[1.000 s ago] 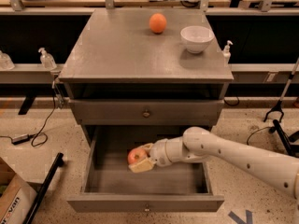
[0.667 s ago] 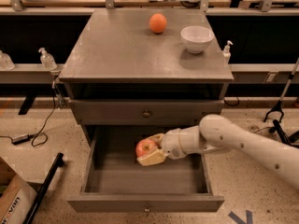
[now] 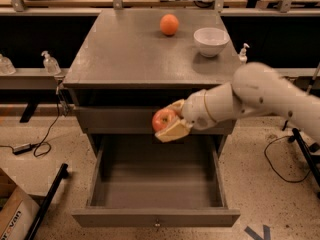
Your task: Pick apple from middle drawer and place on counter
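Next, my gripper lifts the apple well clear before moving in over the counter, because the apple is below the counter's front edge, facing the closed upper drawer.
The red-pink apple is held in my gripper, whose pale fingers are shut on it. I hold it in the air in front of the closed upper drawer front, above the open middle drawer, which has a bare grey floor and a small knob on its front. The counter is the grey cabinet top just above and behind the apple. My white arm reaches in from the right.
An orange and a white bowl stand at the back of the counter. A small pump bottle stands right of the cabinet, another on the left shelf. A black pole lies on the floor at left.
My gripper has lifted the apple up out of the middle drawer, rising to the level of the upper drawer front. The drawer floor is now bare.
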{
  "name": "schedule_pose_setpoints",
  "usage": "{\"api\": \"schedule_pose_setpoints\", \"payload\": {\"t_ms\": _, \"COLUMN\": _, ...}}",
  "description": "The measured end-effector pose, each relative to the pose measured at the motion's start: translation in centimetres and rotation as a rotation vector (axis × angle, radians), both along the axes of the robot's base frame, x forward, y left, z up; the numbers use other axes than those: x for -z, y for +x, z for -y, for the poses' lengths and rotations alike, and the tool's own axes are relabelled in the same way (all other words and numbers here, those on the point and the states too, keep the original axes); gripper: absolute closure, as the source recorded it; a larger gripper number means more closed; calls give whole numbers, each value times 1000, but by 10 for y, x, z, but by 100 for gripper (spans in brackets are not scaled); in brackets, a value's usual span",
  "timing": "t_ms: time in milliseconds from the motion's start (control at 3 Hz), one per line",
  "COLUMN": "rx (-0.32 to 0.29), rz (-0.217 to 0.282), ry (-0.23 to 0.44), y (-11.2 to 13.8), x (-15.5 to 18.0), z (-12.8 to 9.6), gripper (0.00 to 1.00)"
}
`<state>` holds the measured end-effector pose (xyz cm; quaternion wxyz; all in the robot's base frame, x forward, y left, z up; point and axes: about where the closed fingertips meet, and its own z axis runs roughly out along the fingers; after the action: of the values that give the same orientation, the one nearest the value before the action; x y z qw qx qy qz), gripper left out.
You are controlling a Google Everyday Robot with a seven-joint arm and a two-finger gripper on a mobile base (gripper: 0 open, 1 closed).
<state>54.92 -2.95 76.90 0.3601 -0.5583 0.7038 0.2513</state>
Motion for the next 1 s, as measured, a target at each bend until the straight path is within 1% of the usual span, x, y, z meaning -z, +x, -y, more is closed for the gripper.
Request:
{"api": "schedule_pose_setpoints", "payload": {"t_ms": 333, "rx": -31, "rz": 124, "ry": -80, "y": 16, "x": -100, "z": -9, "gripper": 100}}
{"api": "schedule_pose_setpoints", "payload": {"t_ms": 667, "rx": -35, "rz": 160, "ry": -67, "y": 22, "x": -124, "z": -12, "gripper": 100}}
{"api": "schedule_pose_setpoints", "payload": {"t_ms": 1000, "rx": -1, "rz": 83, "ry": -19, "y": 17, "x": -58, "z": -11, "gripper": 100}}
